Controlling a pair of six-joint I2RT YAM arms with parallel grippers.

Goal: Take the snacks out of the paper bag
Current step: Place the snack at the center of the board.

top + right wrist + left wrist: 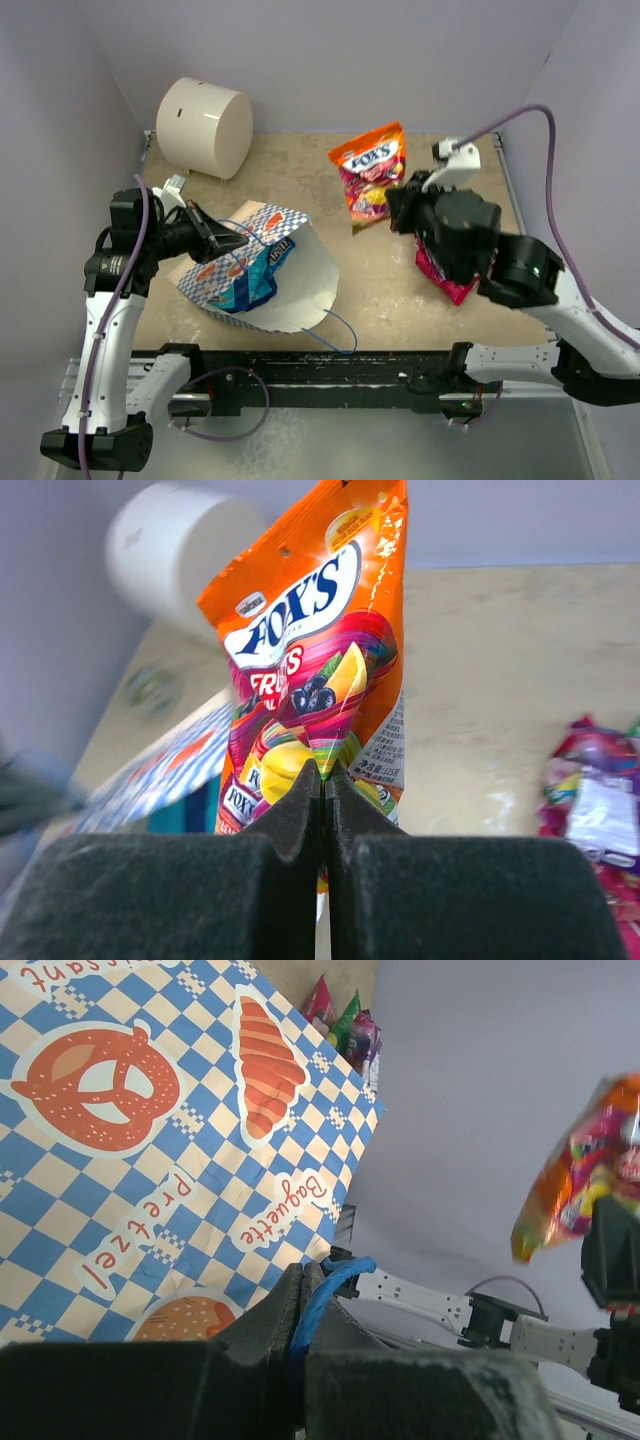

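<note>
My right gripper goes on toward the red packet [443, 281] before it lets go there, since the orange Fox's packet [372, 172] is hanging clear of the paper bag's opening.
The blue-and-white checked paper bag [262, 268] lies on its side at the left of the table, its cream mouth facing right, a blue packet [258, 272] showing inside. My left gripper [222, 240] is shut on the bag's blue cord handle [322, 1295]; the bag's printed side [150, 1140] takes up the left half of the left wrist view. My right gripper [397, 212] is shut on an orange Fox's packet [371, 172] and holds it up above the table; it shows in the right wrist view [318, 670]. A red/magenta packet [440, 272] lies under my right arm, also in the right wrist view [600, 820].
A large cream cylinder [205, 126] lies at the back left by the wall. Lilac walls close in the left, back and right. The bag's second blue cord handle [340, 335] hangs over the table's front edge.
</note>
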